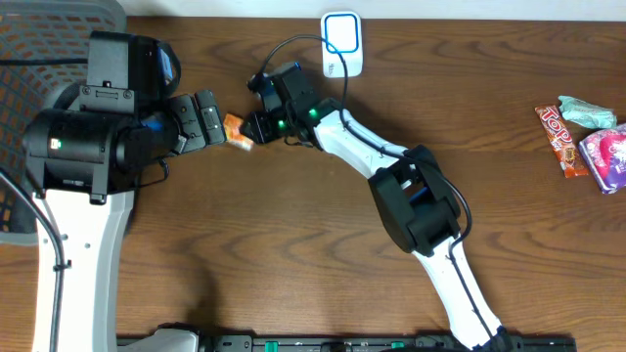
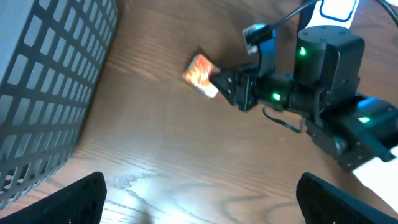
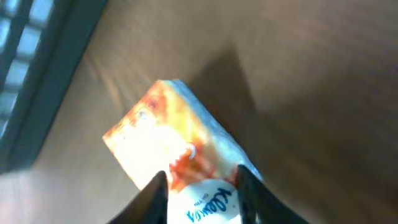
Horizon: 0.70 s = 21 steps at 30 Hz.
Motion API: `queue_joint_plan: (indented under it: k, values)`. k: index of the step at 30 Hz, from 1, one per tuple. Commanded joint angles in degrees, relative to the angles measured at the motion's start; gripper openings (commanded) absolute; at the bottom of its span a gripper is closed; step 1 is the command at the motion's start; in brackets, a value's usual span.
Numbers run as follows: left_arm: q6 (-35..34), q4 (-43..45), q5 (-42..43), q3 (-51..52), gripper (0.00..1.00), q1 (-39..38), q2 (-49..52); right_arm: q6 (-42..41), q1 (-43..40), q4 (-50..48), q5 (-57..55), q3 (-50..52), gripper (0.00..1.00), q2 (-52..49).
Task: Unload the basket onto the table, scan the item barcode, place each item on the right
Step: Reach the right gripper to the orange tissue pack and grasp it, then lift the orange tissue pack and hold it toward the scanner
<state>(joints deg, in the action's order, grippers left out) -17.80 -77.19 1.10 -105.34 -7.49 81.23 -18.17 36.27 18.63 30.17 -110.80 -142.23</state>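
Observation:
The packet sits at a slant between my right gripper's fingers at the white end [image 3: 208,196]. Next, my right gripper opens, turns to line up with the packet [image 3: 179,140] and pinches it.
The item is a small orange and white packet [image 1: 237,130] [image 2: 200,71] [image 3: 168,137] with blue print on its white end. My right gripper [image 1: 256,127] [image 3: 199,186] [image 2: 224,84] has both fingers pressed against the sides of that white end. The orange end sticks out toward the left arm. My left gripper [image 1: 207,119] [image 2: 199,196] is open just left of the packet, with only bare wood between its fingers. A white scanner [image 1: 342,44] with a blue outline lies at the table's far edge. No barcode shows.
A grey mesh basket [image 1: 29,59] [image 2: 50,74] stands at the far left. At the right edge lie a red bar wrapper [image 1: 560,137], a pink packet [image 1: 606,158] and a green packet [image 1: 587,110]. A cable loops from the right arm's gripper back along the arm.

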Motion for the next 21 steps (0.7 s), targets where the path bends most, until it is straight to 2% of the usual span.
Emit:
queue_joint_plan:
  k: [1, 5, 10, 15, 21]
  values:
    - [-0.04, -0.15, -0.72, -0.31, 0.98, 0.24, 0.04, 6.14, 0.61, 7.89, 5.55, 0.63, 0.28, 2.58]
    - [-0.04, -0.15, -0.72, -0.31, 0.98, 0.24, 0.04, 7.98, 1.25, 13.44, 2.80, 0.63, 0.29, 7.89]
    - [-0.04, -0.15, -0.72, -0.31, 0.98, 0.24, 0.04, 8.07, 1.70, 13.00, -10.84, 0.63, 0.44, 13.16]
    - [-0.04, -0.15, -0.72, -0.31, 0.98, 0.24, 0.04, 16.28, 1.60, 8.83, -11.67, 0.66, 0.68, 12.00]
    - [-0.04, -0.15, -0.72, -0.31, 0.98, 0.24, 0.04, 16.50, 1.95, 1.53, -5.33, 0.66, 0.69, 5.05]
